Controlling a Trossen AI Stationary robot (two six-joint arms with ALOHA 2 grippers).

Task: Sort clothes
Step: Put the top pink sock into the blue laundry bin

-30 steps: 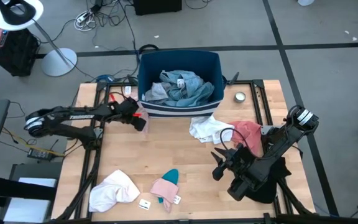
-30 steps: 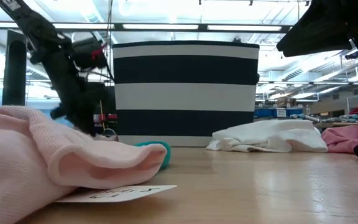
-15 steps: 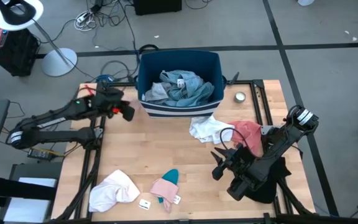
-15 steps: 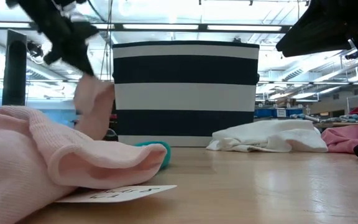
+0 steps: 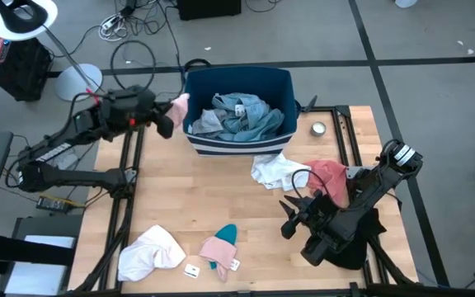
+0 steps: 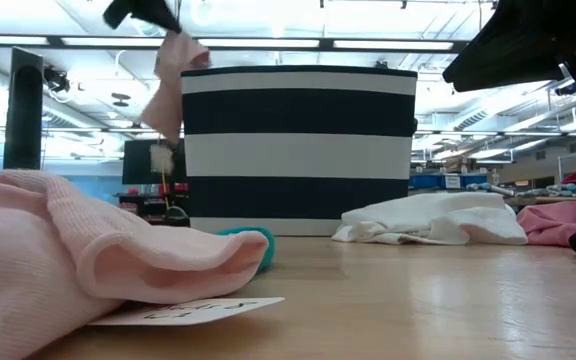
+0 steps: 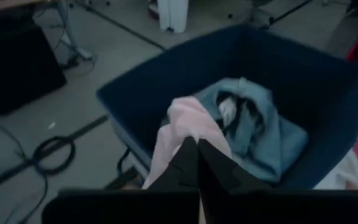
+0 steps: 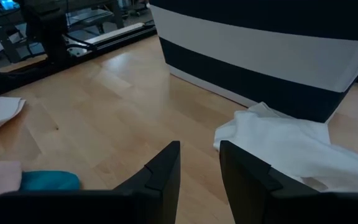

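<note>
The pink garment hangs outside the bin's side, its lower end (image 6: 162, 112) below the bin's rim, so I'll swing my left gripper over the light blue-grey clothes (image 5: 239, 120) before opening.
My left gripper (image 5: 169, 121) is shut on a small pink garment (image 5: 180, 105), raised beside the left wall of the dark blue bin with a white stripe (image 5: 280, 82). In the low view the garment (image 6: 173, 85) hangs at the height of the bin's rim. The bin holds light blue-grey clothes (image 5: 242, 115). My right gripper (image 5: 291, 216) is open and empty, low over the table's right half, pointing at bare table beside a white garment (image 5: 275, 171). My left gripper pinches a bunched upper part of the pink garment (image 7: 188, 124) between its two fingers, which point toward the bin. The garment hangs slack below the fingers, clear of the table, a white tag (image 6: 161, 157) at its lower end.
A salmon-red garment (image 5: 332, 175) and a black one (image 5: 368, 241) lie by the right arm. A white-pink garment (image 5: 149, 252) and a pink one over a teal one (image 5: 219, 246) lie near the front edge. A small round tin (image 5: 318, 129) stands right of the bin.
My left gripper has risen from table height beside the bin and gone toward the far edge, up to the bin's left rim. The pink garment has been lifted clear of the table and now hangs below the shut fingers.
</note>
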